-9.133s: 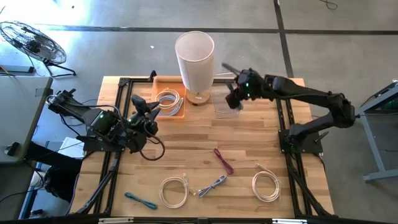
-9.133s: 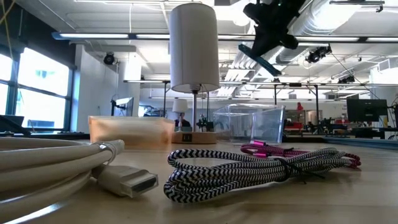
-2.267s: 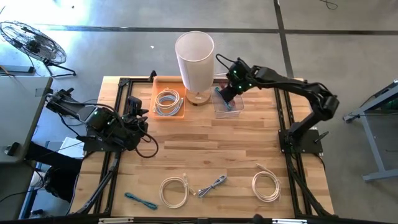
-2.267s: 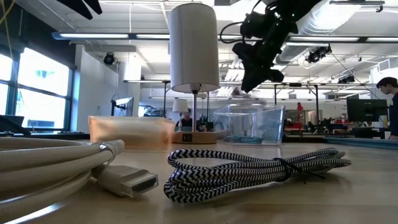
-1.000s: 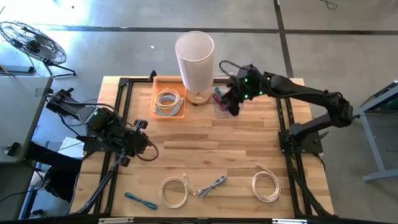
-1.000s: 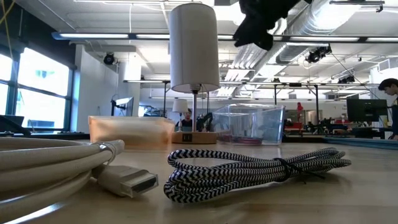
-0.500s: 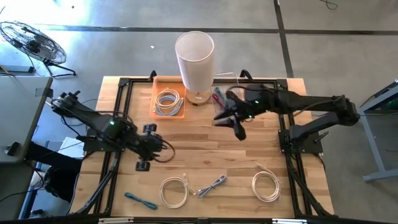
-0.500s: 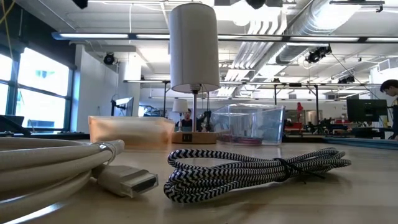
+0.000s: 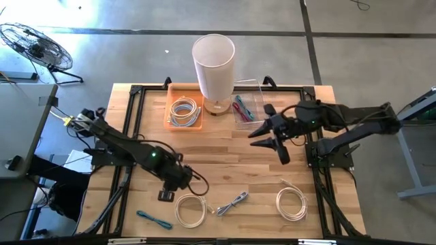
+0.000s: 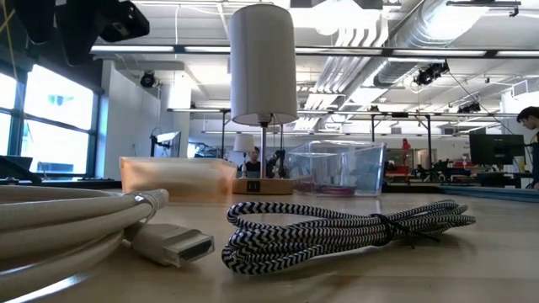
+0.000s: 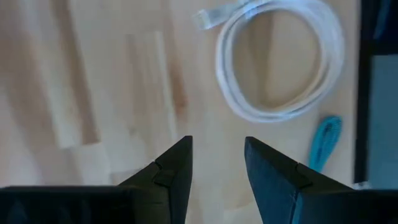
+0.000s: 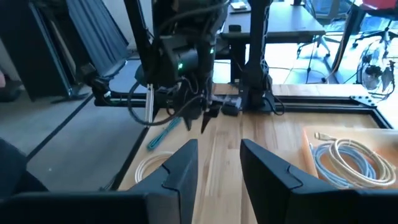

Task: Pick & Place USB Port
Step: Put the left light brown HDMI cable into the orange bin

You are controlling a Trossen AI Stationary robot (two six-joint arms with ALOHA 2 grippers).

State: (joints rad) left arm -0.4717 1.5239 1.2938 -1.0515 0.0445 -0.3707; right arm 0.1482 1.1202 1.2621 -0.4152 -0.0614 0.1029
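Observation:
The open fingers of my left gripper face wood (image 11: 217,146) next to the white coil, so next my left gripper swings over the coil's rim (image 11: 225,70) near its connector before it closes.
A clear bin (image 9: 246,117) by the lamp's base holds a pink cable (image 9: 240,107) and a teal cable (image 9: 247,111). Near the near edge lie a black-and-white braided cable (image 9: 233,202), a second teal cable (image 9: 153,219) and two white coils (image 9: 191,209) (image 9: 291,203). My left gripper (image 9: 165,195) hovers open beside the left white coil (image 11: 280,62), touching nothing. My right gripper (image 9: 271,141) is open in the air, just on the near side of the bin. The braided cable (image 10: 354,231) rests flat on the wood.
A white lamp (image 9: 213,61) stands at the far edge. The orange tray (image 9: 184,112) beside it holds a white cable. A black frame (image 9: 136,92) runs around the table. A person stands in the room far right (image 10: 529,126). Bare wood lies mid-table.
My right gripper has drawn back from above the clear bin toward the near and right side, turning as it went; the pink cable lies in the bin. My left arm has swung from the left side toward the near edge, ending beside the left white coil.

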